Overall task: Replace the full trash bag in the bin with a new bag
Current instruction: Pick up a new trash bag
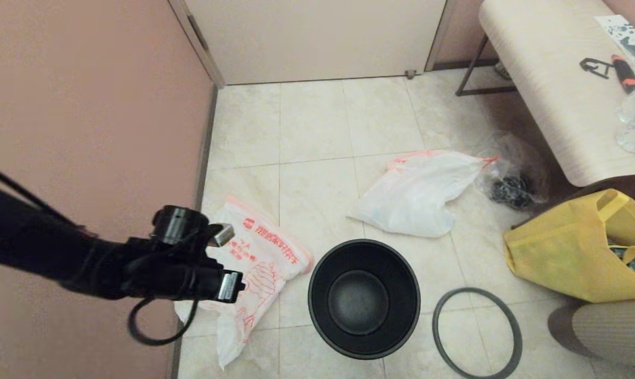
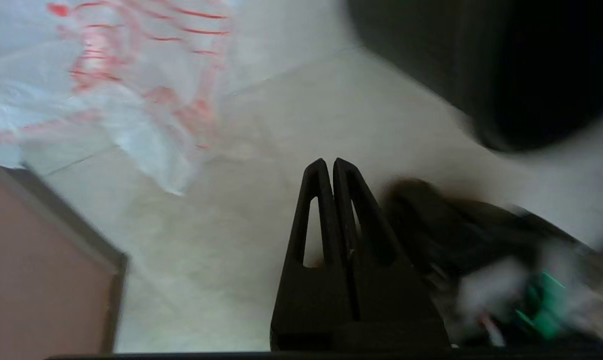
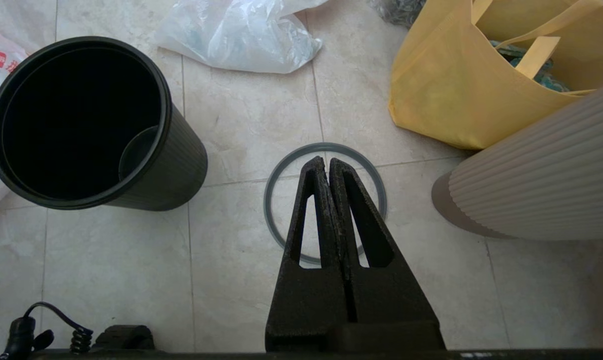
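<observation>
The new bag (image 1: pixel 261 275) is lying free next to the empty black bin. My left gripper keeps going toward the bag's edge (image 1: pixel 291 272) nearest the bin until its fingers close.
The black bin (image 1: pixel 313 295) stands empty and unlined on the tile floor, also in the right wrist view (image 3: pixel 181 165). Its grey ring (image 1: pixel 475 290) lies flat on the floor to its right. The full trash bag (image 1: pixel 417 195) lies beyond the bin. The new bag (image 1: pixel 267 258), with red print, lies crumpled left of the bin by the wall. My left gripper (image 2: pixel 329 162) is shut and empty, held above bare floor between the new bag (image 2: pixel 106 75) and the bin (image 2: pixel 506 65). Over the ring (image 3: pixel 326 146) my right gripper (image 3: pixel 326 161) hangs shut and empty, outside the head view.
A yellow fabric tote (image 1: pixel 570 252) and a clear bag with black cords (image 1: pixel 512 184) sit right of the full bag. A bench (image 1: pixel 549 79) runs along the right. A ribbed beige object (image 1: pixel 612 331) stands near the ring. The pink wall (image 1: pixel 86 105) bounds the left.
</observation>
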`<state>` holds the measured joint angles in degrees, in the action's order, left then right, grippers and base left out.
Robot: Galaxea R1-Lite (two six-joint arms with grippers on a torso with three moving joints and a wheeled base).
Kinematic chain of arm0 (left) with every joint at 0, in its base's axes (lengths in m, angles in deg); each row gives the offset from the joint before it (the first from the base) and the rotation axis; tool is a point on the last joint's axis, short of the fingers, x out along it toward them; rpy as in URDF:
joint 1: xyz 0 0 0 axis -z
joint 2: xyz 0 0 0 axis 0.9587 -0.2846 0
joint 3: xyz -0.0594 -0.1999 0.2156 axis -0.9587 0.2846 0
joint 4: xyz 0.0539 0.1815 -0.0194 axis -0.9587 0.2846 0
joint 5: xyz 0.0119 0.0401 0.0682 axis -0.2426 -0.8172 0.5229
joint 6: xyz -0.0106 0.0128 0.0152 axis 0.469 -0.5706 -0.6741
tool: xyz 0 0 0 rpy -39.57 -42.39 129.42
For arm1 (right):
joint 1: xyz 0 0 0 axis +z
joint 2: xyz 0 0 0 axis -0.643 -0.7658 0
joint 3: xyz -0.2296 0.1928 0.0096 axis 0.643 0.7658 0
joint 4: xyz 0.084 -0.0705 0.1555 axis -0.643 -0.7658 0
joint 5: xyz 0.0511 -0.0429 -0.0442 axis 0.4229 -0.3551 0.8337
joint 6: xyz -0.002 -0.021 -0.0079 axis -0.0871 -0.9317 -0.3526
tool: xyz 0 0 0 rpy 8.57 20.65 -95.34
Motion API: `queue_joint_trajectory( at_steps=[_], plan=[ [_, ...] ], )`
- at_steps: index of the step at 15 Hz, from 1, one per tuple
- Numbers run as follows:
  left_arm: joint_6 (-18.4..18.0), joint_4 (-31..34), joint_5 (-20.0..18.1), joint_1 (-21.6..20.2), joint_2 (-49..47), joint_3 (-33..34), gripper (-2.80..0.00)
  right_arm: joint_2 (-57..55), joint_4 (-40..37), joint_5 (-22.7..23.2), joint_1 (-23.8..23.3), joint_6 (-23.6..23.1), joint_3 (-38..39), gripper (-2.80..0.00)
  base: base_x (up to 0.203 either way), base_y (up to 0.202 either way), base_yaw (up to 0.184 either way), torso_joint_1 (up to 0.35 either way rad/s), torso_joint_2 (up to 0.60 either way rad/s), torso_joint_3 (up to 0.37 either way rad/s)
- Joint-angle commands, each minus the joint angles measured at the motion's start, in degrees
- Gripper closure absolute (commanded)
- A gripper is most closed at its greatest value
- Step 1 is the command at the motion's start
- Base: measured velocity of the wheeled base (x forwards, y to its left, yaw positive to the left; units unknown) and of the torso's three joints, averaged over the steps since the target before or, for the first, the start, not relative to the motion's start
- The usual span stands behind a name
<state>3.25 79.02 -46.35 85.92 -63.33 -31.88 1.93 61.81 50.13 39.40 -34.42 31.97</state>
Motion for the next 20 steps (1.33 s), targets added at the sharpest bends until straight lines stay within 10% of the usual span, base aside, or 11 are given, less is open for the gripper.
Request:
queue_joint_trajectory(
  at_steps=[1,3,7,8,20],
  plan=[
    [0.4,-0.3,7.8,2.3,-17.0,-8.5,0.00,0.0,0.0,0.0,0.0,0.0,0.0,0.00,0.000,0.000,0.000,0.000,0.00,0.000],
    [0.6,-0.6,18.2,4.4,-26.9,-18.4,0.00,0.0,0.0,0.0,0.0,0.0,0.0,0.00,0.000,0.000,0.000,0.000,0.00,0.000],
    [0.5,0.2,26.6,6.3,-38.6,-35.6,0.00,-0.1,0.0,0.0,0.0,0.0,0.0,0.00,0.000,0.000,0.000,0.000,0.00,0.000],
    [-0.4,1.5,27.4,6.4,-39.7,-37.9,-2.80,0.0,0.0,0.0,0.0,0.0,0.1,0.00,0.000,0.000,0.000,0.000,0.00,0.000],
    [-5.9,2.8,31.5,6.9,-51.2,-55.0,-2.80,0.0,0.0,0.0,0.0,0.0,0.1,0.00,0.000,0.000,0.000,0.000,0.00,0.000]
  ],
)
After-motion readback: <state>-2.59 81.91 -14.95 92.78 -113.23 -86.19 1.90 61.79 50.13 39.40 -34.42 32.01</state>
